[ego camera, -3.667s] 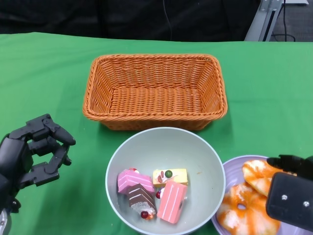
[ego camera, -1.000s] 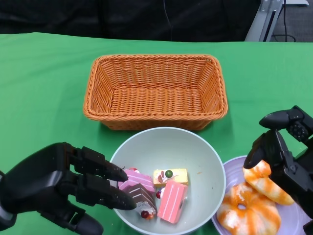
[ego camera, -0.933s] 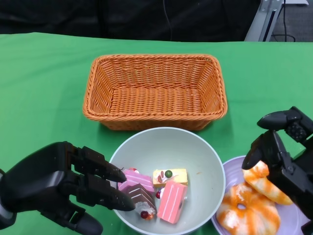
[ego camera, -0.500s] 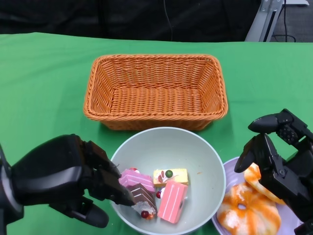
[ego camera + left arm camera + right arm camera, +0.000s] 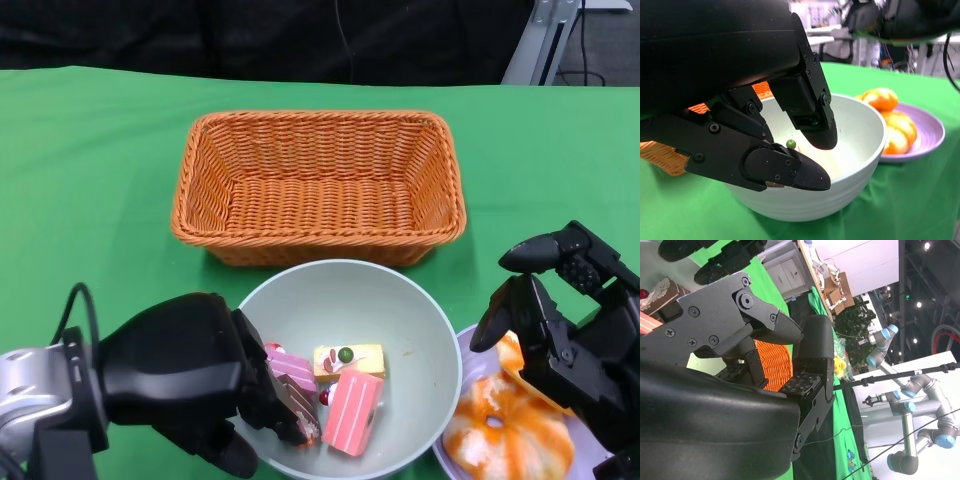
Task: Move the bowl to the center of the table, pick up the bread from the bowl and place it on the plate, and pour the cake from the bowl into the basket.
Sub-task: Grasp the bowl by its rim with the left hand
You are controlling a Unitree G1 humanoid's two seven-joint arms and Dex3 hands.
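I expect the cake pieces (image 5: 352,411) to all slide out into a close heap when I pour, since they lie loose and bunched in the smooth bowl (image 5: 412,335).
A pale green bowl (image 5: 400,310) stands just in front of the orange wicker basket (image 5: 318,185). In it lie several cake pieces: a pink one (image 5: 350,412), a yellow one (image 5: 348,358) and a brown one (image 5: 297,392). My left hand (image 5: 185,385) is at the bowl's left rim. In the left wrist view its fingers (image 5: 805,112) straddle the rim (image 5: 867,117), one inside and one outside, with a gap between them. Orange bread (image 5: 495,435) lies on the purple plate (image 5: 935,135) at the lower right. My right hand (image 5: 565,335) hovers over it, fingers spread, holding nothing.
Green cloth (image 5: 90,190) covers the table. The basket is empty and nearly touches the bowl's far rim. Bowl and plate stand side by side at the near edge. Beyond the table are dark background and a metal stand (image 5: 540,35).
My left hand has moved right, onto the bowl's left rim, with its fingers now reaching over the cakes. My right hand has risen from the plate and shifted slightly left. Bowl and cakes have stayed put.
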